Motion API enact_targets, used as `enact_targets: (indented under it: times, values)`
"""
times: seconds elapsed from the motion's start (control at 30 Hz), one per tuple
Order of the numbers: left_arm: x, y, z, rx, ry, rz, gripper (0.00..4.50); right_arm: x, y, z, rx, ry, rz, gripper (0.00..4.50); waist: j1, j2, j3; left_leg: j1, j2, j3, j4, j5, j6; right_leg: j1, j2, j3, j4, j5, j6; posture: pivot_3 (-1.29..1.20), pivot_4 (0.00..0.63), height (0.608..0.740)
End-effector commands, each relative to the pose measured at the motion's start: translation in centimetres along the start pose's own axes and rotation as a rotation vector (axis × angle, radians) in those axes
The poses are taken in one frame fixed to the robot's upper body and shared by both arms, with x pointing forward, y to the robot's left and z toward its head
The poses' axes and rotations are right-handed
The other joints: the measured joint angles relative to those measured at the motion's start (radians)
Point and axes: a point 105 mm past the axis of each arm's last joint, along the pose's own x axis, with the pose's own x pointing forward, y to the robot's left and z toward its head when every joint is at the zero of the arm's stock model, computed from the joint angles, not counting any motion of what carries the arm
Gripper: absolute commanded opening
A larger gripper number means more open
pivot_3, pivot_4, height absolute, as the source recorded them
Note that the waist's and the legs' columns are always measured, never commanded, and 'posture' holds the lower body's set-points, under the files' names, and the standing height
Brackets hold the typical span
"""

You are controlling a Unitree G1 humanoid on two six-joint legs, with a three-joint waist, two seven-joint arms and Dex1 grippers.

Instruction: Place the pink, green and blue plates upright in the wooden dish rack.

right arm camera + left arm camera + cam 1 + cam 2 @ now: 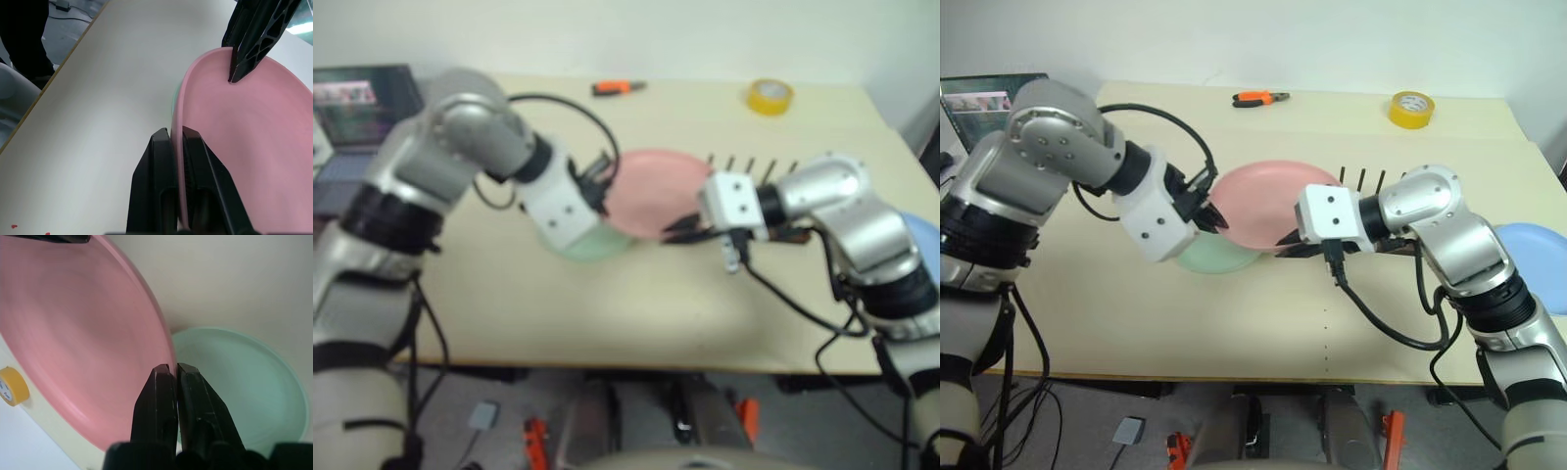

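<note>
The pink plate's rim (1218, 213) is in both grippers, so next my left gripper lets go and moves away before my right gripper turns the plate upright for the dish rack (1363, 180).
The pink plate (1268, 201) hangs tilted above the table, held from both sides. My left gripper (1212, 217) is shut on its left rim, and the rim shows pinched between the black fingers (159, 396). My right gripper (1288, 240) is shut on the plate's near right rim (182, 147). The green plate (1219, 259) lies flat on the table under the left gripper. At the right edge the blue plate (1528, 245) lies partly hidden behind my right arm. The wooden dish rack (1371, 181) stands just behind the right gripper, with little more than its pegs showing.
A yellow tape roll (1411, 107) and an orange-handled tool (1258, 98) lie at the back of the cream table (1185, 333). A laptop (989, 98) sits at the far left. Cables hang off both wrists.
</note>
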Motion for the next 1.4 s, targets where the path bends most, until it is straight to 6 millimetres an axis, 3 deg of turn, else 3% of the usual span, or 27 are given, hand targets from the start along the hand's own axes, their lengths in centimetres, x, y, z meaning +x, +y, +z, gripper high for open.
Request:
enact_targets:
  times: [0.03,0.07,0.2,0.4,0.53,0.73,0.83,0.93,1.1,1.23,1.4]
  values:
    - [-1.8,1.9,-0.6,0.015,0.068,0.081,0.0,0.1,0.1,1.2,-0.061,-0.034,0.013,0.04,0.0,0.0,0.0,0.0,0.0,0.0,0.0,0.0,0.0,0.0,0.0,0.0,0.0,0.0,0.0,0.0,0.15,0.74]
    - [-1.8,2.0,-0.6,0.01,0.069,0.087,0.0,0.1,0.0,1.2,-0.062,-0.034,0.011,0.04,0.0,0.0,0.0,0.0,0.0,0.0,0.0,0.0,0.0,0.0,0.0,0.0,0.0,0.0,0.0,0.0,0.15,0.74]
    - [-2.3,3.0,-0.8,-0.012,0.076,0.148,1.09,0.0,-0.3,1.4,-0.07,-0.046,-0.008,0.0,0.0,0.0,0.0,0.0,0.0,0.0,0.0,0.0,0.0,0.0,0.0,0.0,0.0,0.0,0.0,0.0,0.15,0.74]
    - [-3.3,3.5,-0.8,-0.006,0.107,0.185,3.23,0.0,-0.8,1.8,-0.085,-0.063,-0.033,0.0,-0.001,0.0,0.0,0.0,0.0,0.0,0.0,0.0,0.0,0.0,0.0,0.0,0.0,0.0,0.0,0.0,0.15,0.74]
    - [-5.2,4.2,-0.3,-0.044,0.077,0.25,3.23,-0.4,-1.3,2.6,-0.104,-0.083,-0.052,0.0,-0.005,0.0,0.0,0.0,0.0,0.0,-0.001,0.0,0.0,0.0,0.0,0.0,0.0,0.0,0.0,0.0,0.15,0.74]
    - [-10.2,5.6,-0.1,-0.22,-0.018,0.464,3.23,-1.2,-2.7,2.4,-0.112,-0.074,-0.111,0.0,-0.011,0.0,0.0,0.0,0.0,0.0,0.0,0.0,0.0,0.0,0.0,-0.001,0.0,0.0,0.0,0.0,0.15,0.74]
    - [-13.1,5.5,-0.3,-0.352,-0.092,0.606,3.23,-2.5,-4.0,2.0,-0.085,-0.077,-0.175,0.0,-0.017,-0.001,0.0,0.0,0.0,-0.001,-0.001,0.0,0.0,0.0,0.0,-0.001,0.0,0.0,0.001,0.0,0.15,0.74]
    - [-14.1,4.4,-0.3,-0.473,-0.162,0.695,3.23,-4.6,-5.8,1.6,-0.017,-0.11,-0.277,0.0,-0.02,-0.001,0.001,0.0,0.001,-0.001,-0.001,0.0,0.0,0.0,0.0,0.0,0.0,0.002,0.003,0.0,0.15,0.74]
    - [-13.7,2.0,-0.4,-0.664,-0.233,0.797,3.23,-8.5,-8.3,2.1,0.114,-0.251,-0.447,0.0,-0.021,-0.001,0.001,0.002,0.007,-0.002,-0.001,0.0,0.0,0.0,0.0,0.0,0.001,0.002,0.004,0.0,0.15,0.74]
    - [-12.9,0.1,-2.0,-0.829,-0.205,0.899,3.23,-11.6,-9.6,2.5,0.208,-0.355,-0.566,0.0,-0.02,-0.001,0.001,0.001,0.01,-0.001,-0.001,0.0,0.0,0.0,0.003,-0.001,0.001,0.003,0.003,0.0,0.15,0.74]
    - [-10.7,-3.4,-5.9,-1.045,-0.051,0.975,3.23,-15.1,-11.0,2.3,0.33,-0.469,-0.736,0.0,-0.019,-0.001,0.001,0.002,0.011,0.0,-0.002,0.0,0.0,0.0,0.003,0.0,0.001,0.003,0.003,0.0,0.15,0.74]
